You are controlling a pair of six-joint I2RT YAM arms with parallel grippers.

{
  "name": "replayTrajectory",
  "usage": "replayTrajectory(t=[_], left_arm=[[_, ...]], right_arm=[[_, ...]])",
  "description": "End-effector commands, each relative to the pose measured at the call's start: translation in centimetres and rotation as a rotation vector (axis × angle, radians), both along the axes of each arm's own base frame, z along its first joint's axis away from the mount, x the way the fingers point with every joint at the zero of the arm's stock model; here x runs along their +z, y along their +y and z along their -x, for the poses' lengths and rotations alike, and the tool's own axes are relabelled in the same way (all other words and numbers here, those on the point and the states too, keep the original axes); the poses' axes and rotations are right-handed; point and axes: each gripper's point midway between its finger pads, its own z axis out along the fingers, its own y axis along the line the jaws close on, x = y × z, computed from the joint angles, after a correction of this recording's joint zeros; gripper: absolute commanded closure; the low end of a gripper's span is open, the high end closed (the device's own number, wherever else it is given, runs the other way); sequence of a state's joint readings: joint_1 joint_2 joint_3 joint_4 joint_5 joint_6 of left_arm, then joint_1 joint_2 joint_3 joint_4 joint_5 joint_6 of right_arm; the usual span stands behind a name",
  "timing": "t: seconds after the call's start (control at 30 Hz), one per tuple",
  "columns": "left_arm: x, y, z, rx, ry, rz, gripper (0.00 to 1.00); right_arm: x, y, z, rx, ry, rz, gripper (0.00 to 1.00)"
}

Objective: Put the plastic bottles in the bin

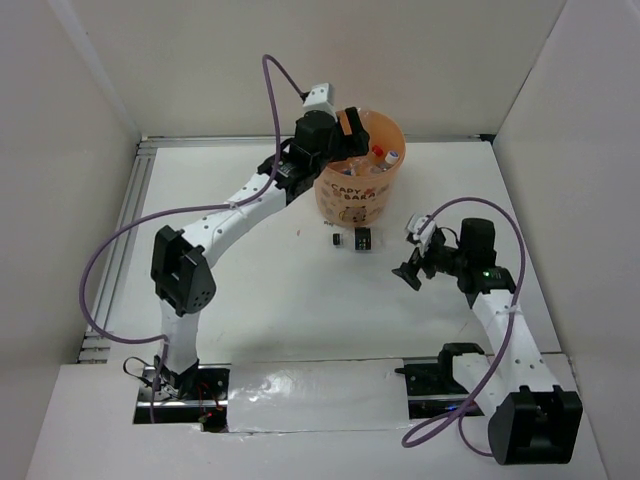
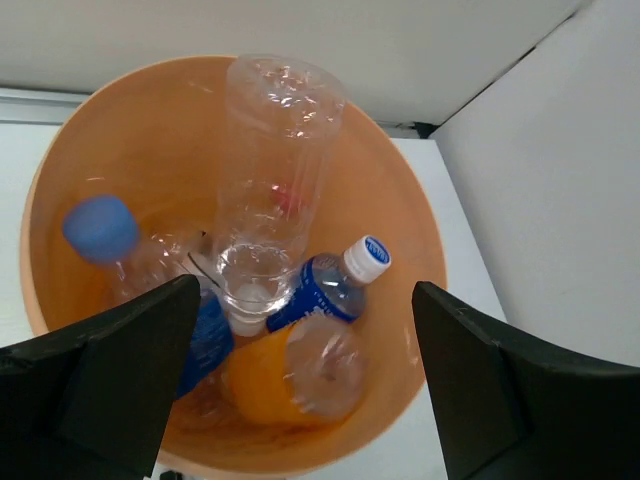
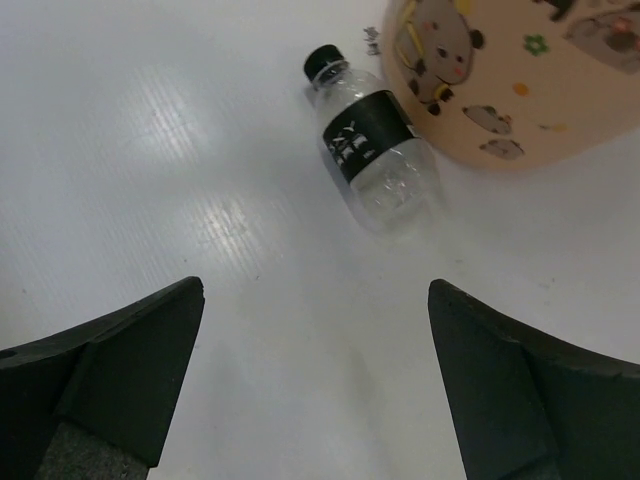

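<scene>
My gripper will lift the dark-labelled bottle (image 1: 361, 239), which should be empty and squeeze inward at the clear end (image 3: 397, 186) below the label, since that end looks hollow.
The orange bin (image 1: 355, 203) stands at the back of the table. My left gripper (image 1: 338, 132) hangs open right over it, holding nothing. In the bin (image 2: 110, 130) lie several plastic bottles: a tall clear one (image 2: 272, 170) neck down, a blue-labelled one with a white cap (image 2: 332, 285), an orange one (image 2: 250, 385) and one with a blue cap (image 2: 100, 228). A tiny dark-labelled bottle (image 1: 358, 240) lies on its side on the table just in front of the bin. My right gripper (image 1: 412, 263) is open and low, to the right of this bottle (image 3: 375, 150) and pointing at it, well short of touching.
White walls close in the table on the left, back and right. An aluminium rail (image 1: 140, 200) runs along the left edge. A purple cable (image 1: 105, 265) loops out from the left arm. The bin's side (image 3: 520, 90) lies close behind the small bottle.
</scene>
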State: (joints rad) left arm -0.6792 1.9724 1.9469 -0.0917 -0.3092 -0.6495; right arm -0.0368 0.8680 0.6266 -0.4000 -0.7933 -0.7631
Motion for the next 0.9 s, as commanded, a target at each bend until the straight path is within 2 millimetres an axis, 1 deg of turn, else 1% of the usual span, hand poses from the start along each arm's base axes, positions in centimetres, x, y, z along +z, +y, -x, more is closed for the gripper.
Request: replayTrajectory(t=[0.0,0.03,0.07,0.1,0.13,0.17,0.2,0.23,0.27,0.3,0.33,0.37,0.4,0.43,0.47,0.5,0.53,0.57,0.6,0.67,0.7,0.73,0.77,0.8,0.83,0.87], left_arm=[[5.4,1.8,0.9,0.034,-0.096,0.026,0.0],[5.5,2.3,1.2,0.043,-0.096,0.024,0.0],[5.6,3.1,2.2,0.043,-0.092,0.021,0.0],[5.6,3.6,2.9,0.042,-0.089,0.018,0.0],[5.6,4.4,3.6,0.053,-0.086,0.013,0.0],[4.9,5.9,5.4,0.052,-0.07,0.0,0.0],[4.1,6.7,6.4,0.051,-0.059,-0.021,0.0],[3.5,7.6,7.5,0.051,-0.055,-0.024,0.0],[-1.3,8.7,8.8,0.048,0.014,-0.083,0.0],[-2.6,9.7,10.1,0.05,0.036,-0.088,0.01],[-2.7,11.7,13.6,0.035,0.033,-0.058,0.01],[-2.7,11.3,13.9,0.027,0.038,-0.044,0.01],[-5.0,13.2,16.1,0.041,0.07,-0.054,0.01],[-6.0,13.6,17.4,0.031,0.083,-0.049,0.01],[-7.2,14.3,18.6,0.041,0.107,-0.04,0.03],[-10.7,15.8,20.0,0.061,0.169,-0.083,0.03],[-10.0,16.2,21.7,0.054,0.155,-0.03,0.03],[-10.7,17.1,22.3,0.074,0.166,-0.024,0.03],[-13.4,17.7,23.7,0.069,0.219,-0.058,0.03],[-14.7,18.4,25.3,0.067,0.243,-0.05,0.03],[-15.4,19.0,26.1,0.082,0.254,-0.024,0.03],[-16.0,19.6,26.4,0.097,0.267,-0.02,0.03],[-16.9,19.8,27.2,0.092,0.293,-0.03,0.04],[-17.4,19.7,27.8,0.093,0.314,-0.01,0.04],[-18.5,20.2,28.3,0.102,0.334,-0.008,0.04],[-19.1,20.4,28.5,0.11,0.351,-0.005,0.04]], right_arm=[[0.3,1.6,-0.7,0.159,-0.177,0.087,0.0],[-0.3,2.0,-1.1,0.174,-0.172,0.099,0.0],[-0.6,2.9,-1.2,0.209,-0.18,0.113,0.0],[-1.0,3.0,-1.8,0.204,-0.188,0.143,0.0],[-1.3,3.4,-2.8,0.211,-0.211,0.161,0.0],[-1.5,4.6,-3.0,0.238,-0.227,0.172,0.0],[-1.8,4.6,-3.9,0.214,-0.241,0.208,0.0],[-2.3,5.1,-4.9,0.211,-0.253,0.225,0.0],[-2.8,6.1,-5.0,0.227,-0.259,0.241,0.0],[-3.0,6.0,-5.9,0.2,-0.263,0.274,0.0],[-3.9,6.6,-6.7,0.207,-0.253,0.315,0.0],[-4.1,7.2,-7.1,0.219,-0.256,0.313,0.0],[-4.5,6.9,-7.9,0.185,-0.256,0.348,0.0],[-4.7,7.0,-8.6,0.168,-0.272,0.362,0.0],[-5.3,6.8,-9.6,0.147,-0.266,0.382,0.0],[-5.3,6.6,-10.3,0.113,-0.279,0.413,0.0],[-5.6,6.9,-11.1,0.109,-0.289,0.431,0.01],[-5.9,6.7,-11.5,0.096,-0.282,0.445,0.01],[-6.4,6.2,-11.8,0.078,-0.281,0.474,0.01],[-6.5,6.4,-12.5,0.068,-0.278,0.491,0.01],[-7.1,6.3,-12.7,0.066,-0.276,0.506,0.01],[-7.1,6.3,-12.7,0.066,-0.276,0.506,0.01],[-7.2,6.3,-13.0,0.074,-0.28,0.516,0.01],[-7.6,6.5,-13.3,0.077,-0.272,0.519,0.01],[-8.1,6.8,-13.2,0.1,-0.25,0.514,0.01],[-8.6,7.1,-13.1,0.123,-0.237,0.519,0.01]])
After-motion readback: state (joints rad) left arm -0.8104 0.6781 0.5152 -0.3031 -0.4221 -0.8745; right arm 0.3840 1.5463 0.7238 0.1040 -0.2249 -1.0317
